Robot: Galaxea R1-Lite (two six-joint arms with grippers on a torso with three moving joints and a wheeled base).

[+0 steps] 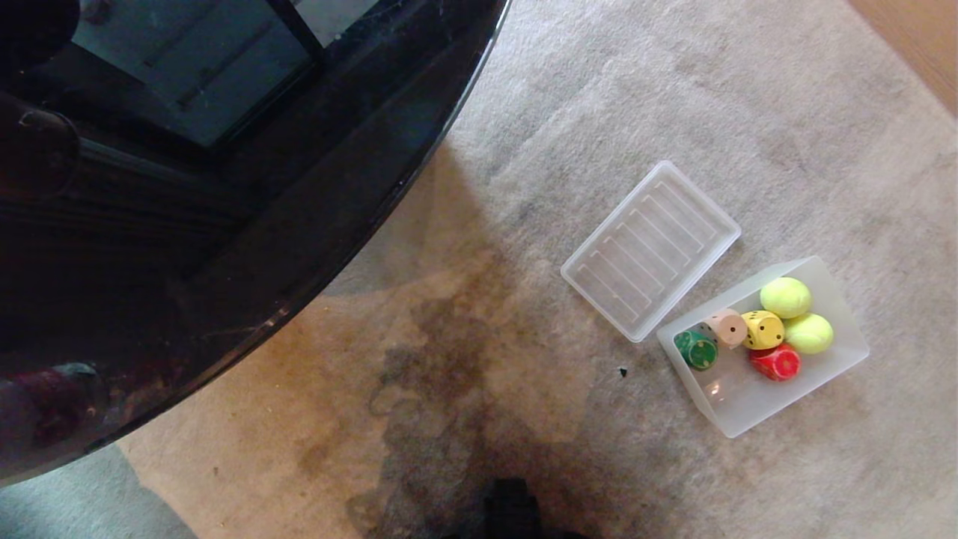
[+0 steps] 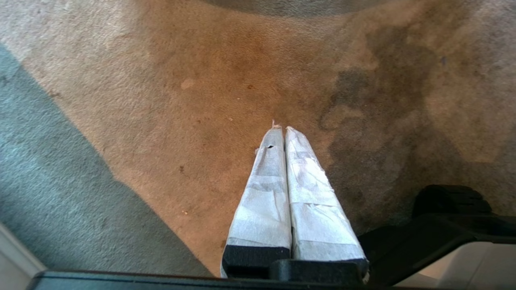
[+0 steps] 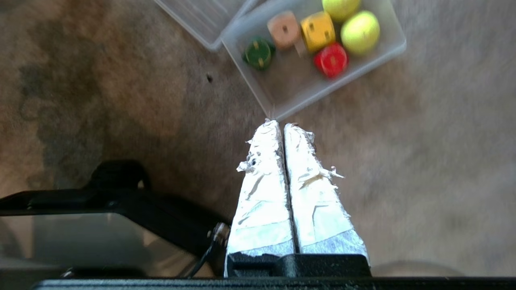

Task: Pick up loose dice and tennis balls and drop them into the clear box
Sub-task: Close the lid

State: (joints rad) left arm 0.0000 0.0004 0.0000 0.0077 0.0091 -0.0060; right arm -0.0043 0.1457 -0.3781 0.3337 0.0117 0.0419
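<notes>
I should carry on toward the ribbed lid's free corner (image 1: 734,230) and open my right gripper there, as the dice and tennis balls are all inside the clear box (image 1: 760,337).
The clear box (image 1: 846,359) (image 3: 290,92) sits on the carpet at the right. Inside it lie a green die (image 1: 696,349) (image 3: 258,53), a tan die (image 1: 726,327) (image 3: 284,30), a yellow die (image 1: 763,330) (image 3: 318,31), a red die (image 1: 776,363) (image 3: 331,59) and two tennis balls (image 1: 786,297) (image 1: 809,333) (image 3: 360,32). My right gripper (image 3: 281,124) is shut and empty, hovering over carpet just short of the box's near corner. My left gripper (image 2: 281,129) is shut and empty over stained carpet. Neither gripper shows in the head view.
The flat ribbed lid (image 1: 650,249) (image 3: 201,16) lies on the carpet beside the box. A dark glossy round table (image 1: 224,187) fills the left. A dark stain (image 1: 441,367) marks the carpet. Bare wooden floor (image 1: 920,37) shows at the far right corner. The robot's black base (image 3: 117,201) sits under the arms.
</notes>
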